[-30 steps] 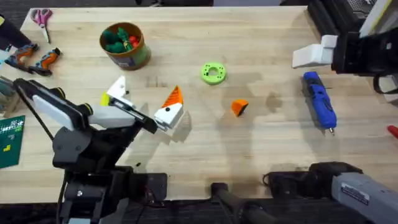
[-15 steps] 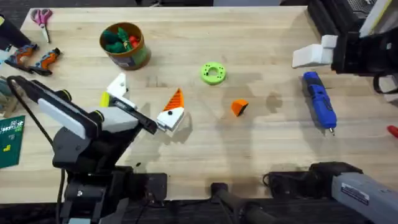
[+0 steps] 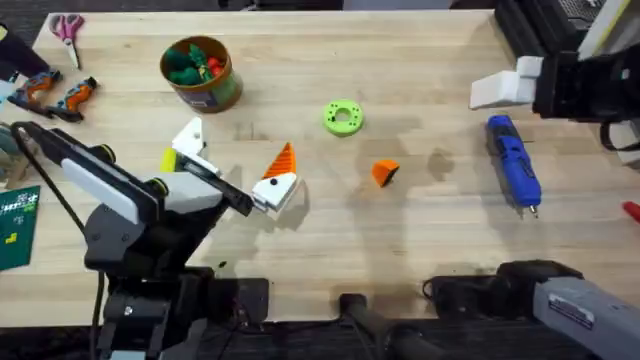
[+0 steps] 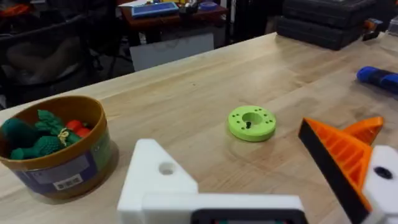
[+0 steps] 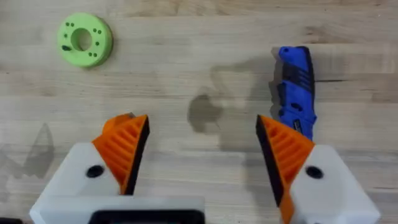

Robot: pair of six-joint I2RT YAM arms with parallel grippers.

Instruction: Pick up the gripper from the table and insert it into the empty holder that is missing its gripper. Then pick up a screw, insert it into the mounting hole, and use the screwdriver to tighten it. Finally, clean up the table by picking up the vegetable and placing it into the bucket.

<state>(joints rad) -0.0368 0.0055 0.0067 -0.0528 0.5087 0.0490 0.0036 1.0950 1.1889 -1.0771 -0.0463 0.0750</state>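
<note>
The loose orange gripper (image 3: pixel 385 172) will slide into the white holder and stay seated before screwing when the robot pushes it in, because the holder has a slanted end (image 3: pixel 190 136).
The loose orange gripper (image 3: pixel 384 172) lies on the table (image 3: pixel 420 230) at mid-right. My left gripper (image 3: pixel 232 160) (image 4: pixel 227 146) stands open to its left, low over the wood. One left jaw carries an orange ribbed pad (image 3: pixel 283 157) (image 4: pixel 339 155). The other is the bare white holder (image 3: pixel 189 135) (image 4: pixel 158 177) with an empty mounting hole. The blue screwdriver (image 3: pixel 514 160) (image 5: pixel 295 84) lies at the right. My right gripper (image 3: pixel 510 80) (image 5: pixel 202 155) hovers open above it, holding nothing. A yellow-green vegetable (image 3: pixel 168 160) peeks out beside the left arm. The bucket (image 3: pixel 200 72) (image 4: pixel 53 149) stands at the back left.
A lime-green ring (image 3: pixel 343 117) (image 4: pixel 252 122) (image 5: pixel 84 40) lies between the bucket and the screwdriver. Pink scissors (image 3: pixel 67 28), orange-handled tools (image 3: pixel 60 92) and a green board (image 3: pixel 15 225) line the left edge. Black cases (image 3: pixel 540 30) stand at the back right.
The left arm shifted slightly a second ago, its rear link moving right and its gripper edging toward the front edge. It has been still since. The right arm has not moved.
</note>
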